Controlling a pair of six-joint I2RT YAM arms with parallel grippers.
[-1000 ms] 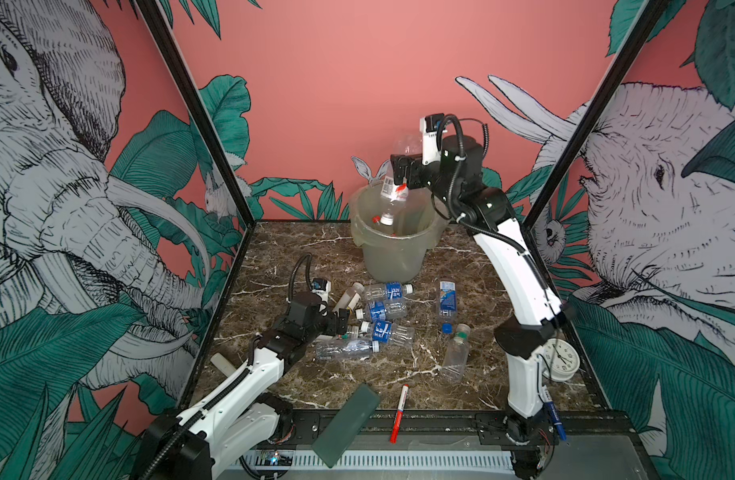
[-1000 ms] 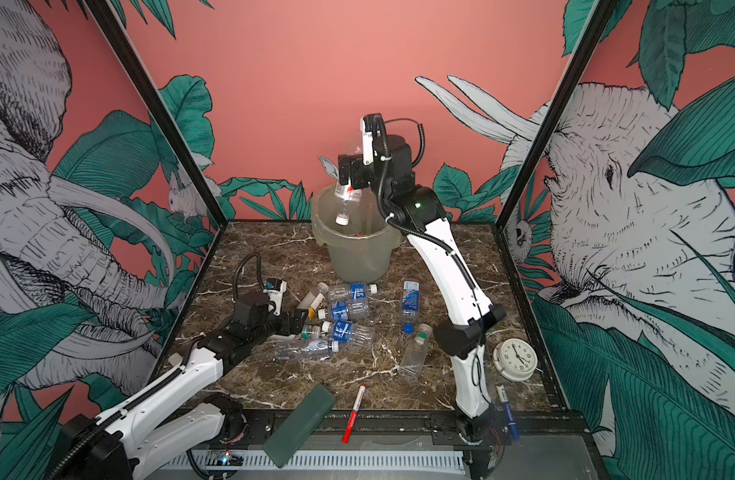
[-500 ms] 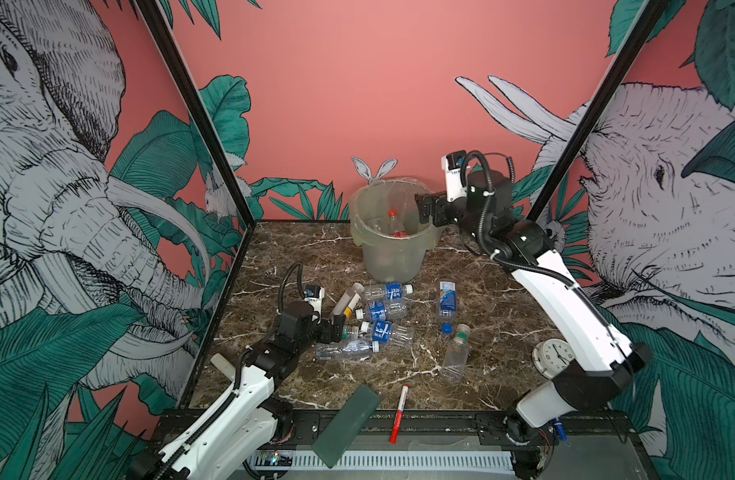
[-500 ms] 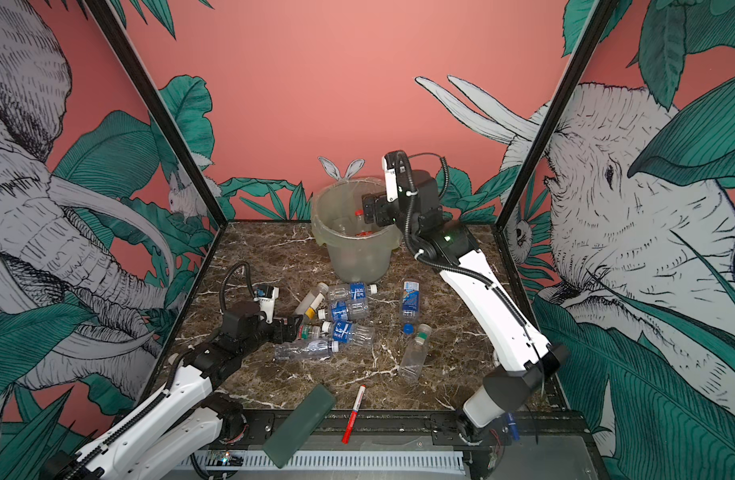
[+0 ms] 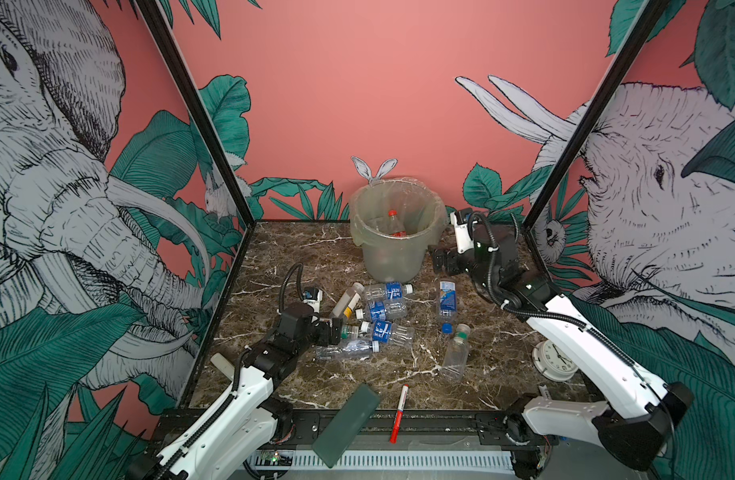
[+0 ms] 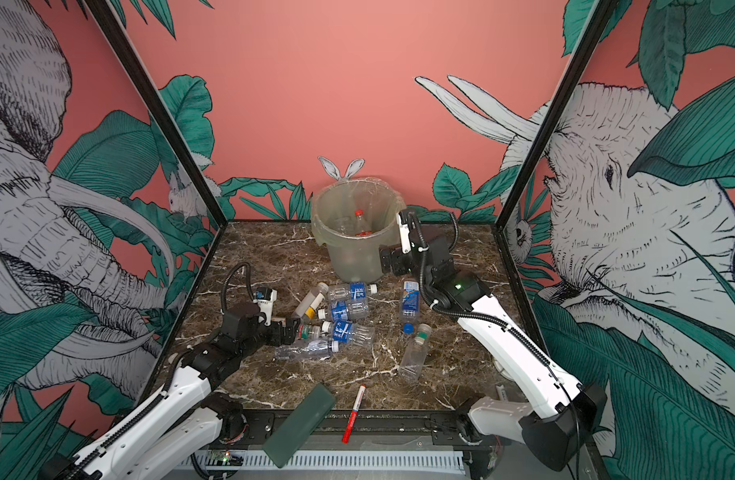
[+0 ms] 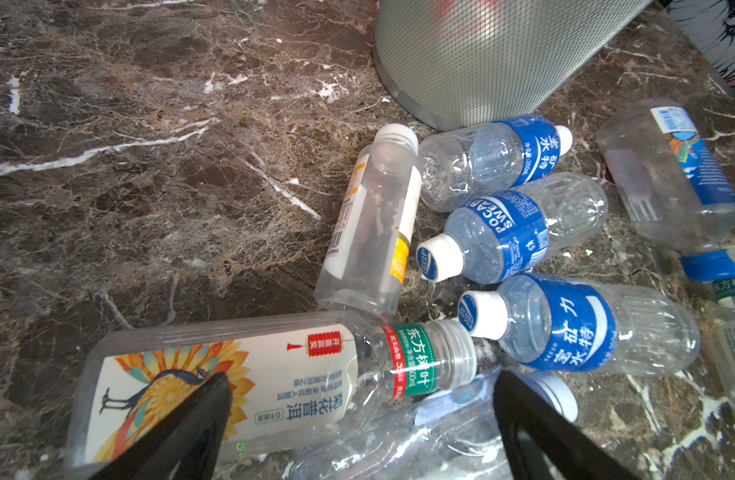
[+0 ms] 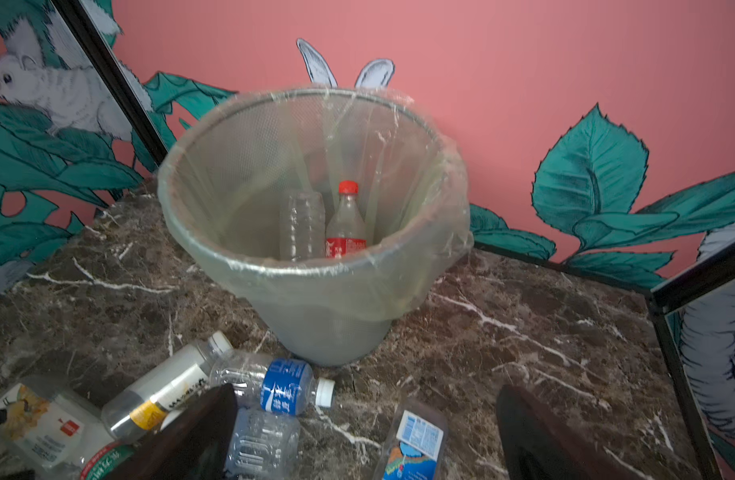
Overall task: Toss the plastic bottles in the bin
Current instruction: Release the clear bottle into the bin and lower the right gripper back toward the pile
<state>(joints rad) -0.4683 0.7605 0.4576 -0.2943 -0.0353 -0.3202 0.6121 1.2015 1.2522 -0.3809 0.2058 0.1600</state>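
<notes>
The bottle's body (image 5: 447,291) lies clear of the pile, in line with the gap between the right gripper's fingers, so the robot should keep lowering that gripper until its fingers straddle the blue-capped bottle's label (image 5: 447,302).
The bin (image 5: 393,249) (image 6: 353,253) stands at the back of the marble table, and a red-capped bottle (image 8: 346,224) and a clear bottle (image 8: 301,226) are inside it. Several plastic bottles (image 5: 378,316) lie in a pile in front of it. My left gripper (image 5: 336,330) (image 7: 361,386) is open low at the pile's left edge. Its fingers straddle a white-labelled, green-necked bottle (image 7: 233,374) and a crushed clear one (image 7: 399,440) without closing on either. My right gripper (image 5: 438,259) (image 8: 368,399) is open and empty, low beside the bin's right side, above a blue-capped bottle (image 5: 447,301).
A green-capped bottle (image 5: 455,351) lies apart at the right of the pile. A red-and-white marker pen (image 5: 399,411) and a dark green slab (image 5: 345,424) rest at the front edge. A white clock (image 5: 555,359) sits under the right arm. Patterned walls enclose three sides.
The right arm has swung down from above the bin to low beside its right side; the clear bottle it had above the bin now sits inside. The left jaws have opened wider at the pile.
</notes>
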